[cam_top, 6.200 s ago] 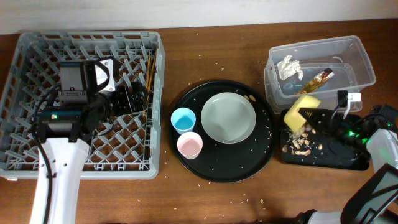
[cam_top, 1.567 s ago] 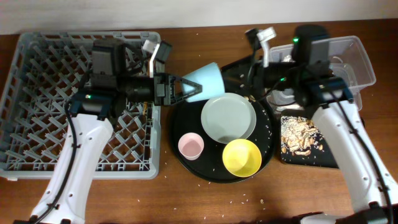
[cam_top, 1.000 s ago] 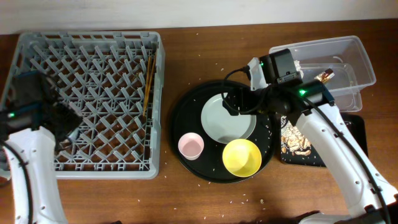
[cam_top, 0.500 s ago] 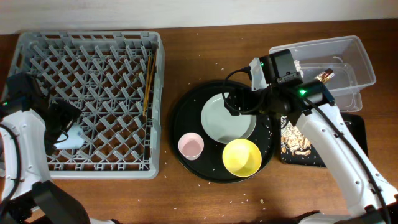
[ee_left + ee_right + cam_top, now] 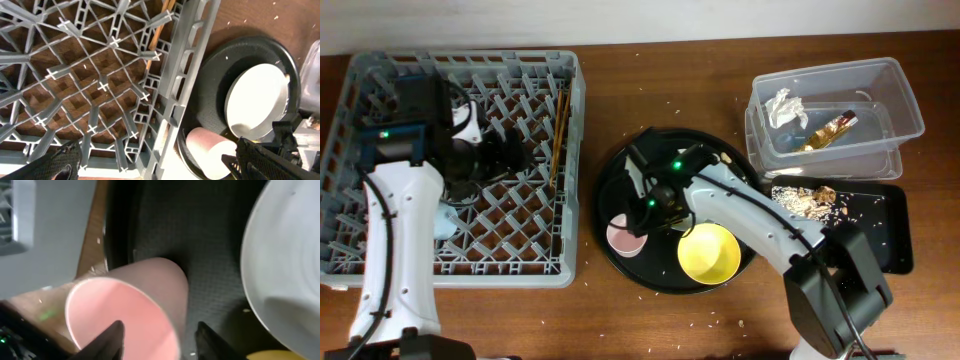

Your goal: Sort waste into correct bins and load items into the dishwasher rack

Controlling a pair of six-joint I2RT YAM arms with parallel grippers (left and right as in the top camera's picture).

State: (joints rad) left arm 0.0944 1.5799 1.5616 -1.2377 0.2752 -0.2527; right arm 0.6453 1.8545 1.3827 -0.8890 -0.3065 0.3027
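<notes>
My right gripper is on both sides of the pink cup's rim [image 5: 620, 228], and the rack [image 5: 510, 235] is under my left arm. So next I hand the pink cup over to my left gripper.
The grey dishwasher rack [image 5: 380, 255] fills the left. The light-blue cup [image 5: 448, 222] lies in it, partly under my left arm. My left gripper [image 5: 160, 165] is open and empty over the rack's right side [image 5: 525, 155]. My right gripper [image 5: 160, 337] is open at the pink cup [image 5: 140, 305]: one finger is over its mouth, the other outside its wall. The pink cup [image 5: 620, 238] stands on the round black tray beside the yellow bowl [image 5: 708, 252]. My right arm hides most of the grey-green plate [image 5: 255, 97] from overhead. The napkin [image 5: 782, 105] and wrapper [image 5: 830, 128] lie in the clear tub [image 5: 910, 110]. Food scraps [image 5: 805, 197] lie in the shallow black tray [image 5: 885, 235].
Wooden chopsticks [image 5: 558, 135] lie in the rack near its right wall. The large round black tray [image 5: 610, 185] sits between the rack and the bins. Rice grains are scattered on it and on the wooden table.
My left arm has swung from the rack's left edge to its upper middle, leaving the light-blue cup in the rack. My right gripper has moved from the plate down to the pink cup.
</notes>
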